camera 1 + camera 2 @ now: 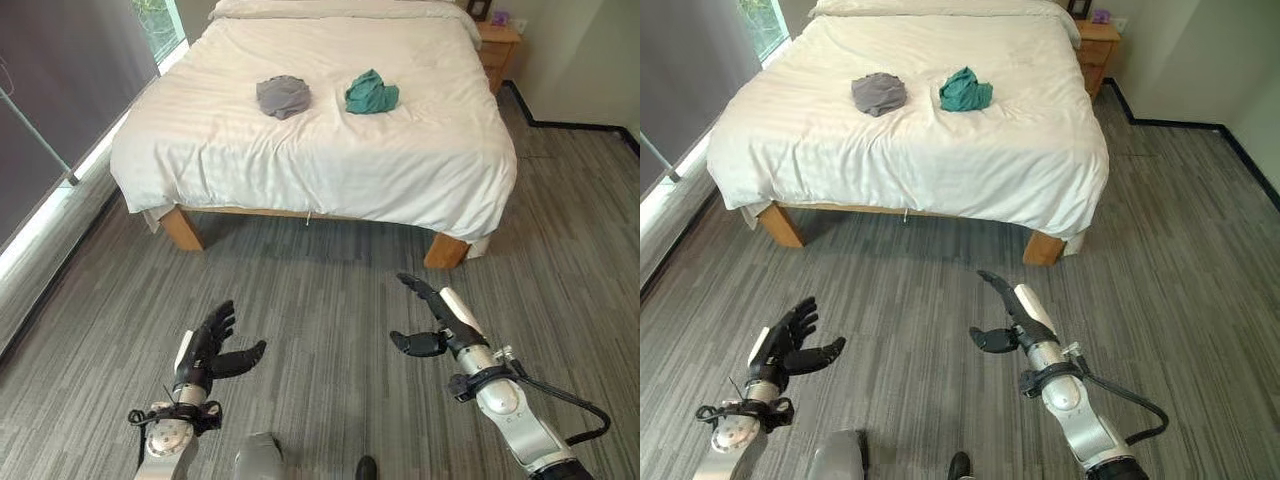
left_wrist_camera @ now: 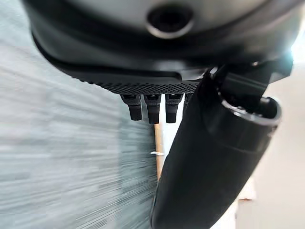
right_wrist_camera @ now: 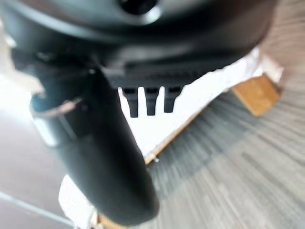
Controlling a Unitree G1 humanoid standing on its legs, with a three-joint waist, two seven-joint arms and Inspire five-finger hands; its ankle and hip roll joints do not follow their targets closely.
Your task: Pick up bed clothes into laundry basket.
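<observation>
I expect the grey garment [image 1: 284,97] to stay mostly bunched, with loose folds hanging down, when I carry it, because it lies gathered in a compact, wrinkled heap [image 1: 288,88].
Two crumpled garments lie on the white bed [image 1: 330,150]: a grey one [image 1: 283,96] to the left and a teal one [image 1: 371,92] to the right, near the middle of the cover. My left hand [image 1: 206,352] hangs open over the floor well short of the bed, fingers straight and thumb out. At the same distance my right hand [image 1: 436,318] is open too, fingers pointing toward the bed. Both hands hold nothing. The bed's wooden leg [image 3: 257,94] appears past the right hand's fingers [image 3: 150,100].
Grey striped carpet [image 1: 330,290] lies between me and the bed. A dark curtain and window [image 1: 60,110] run along the left wall. A wooden nightstand [image 1: 498,50] stands at the bed's far right corner, by a wall with a black skirting.
</observation>
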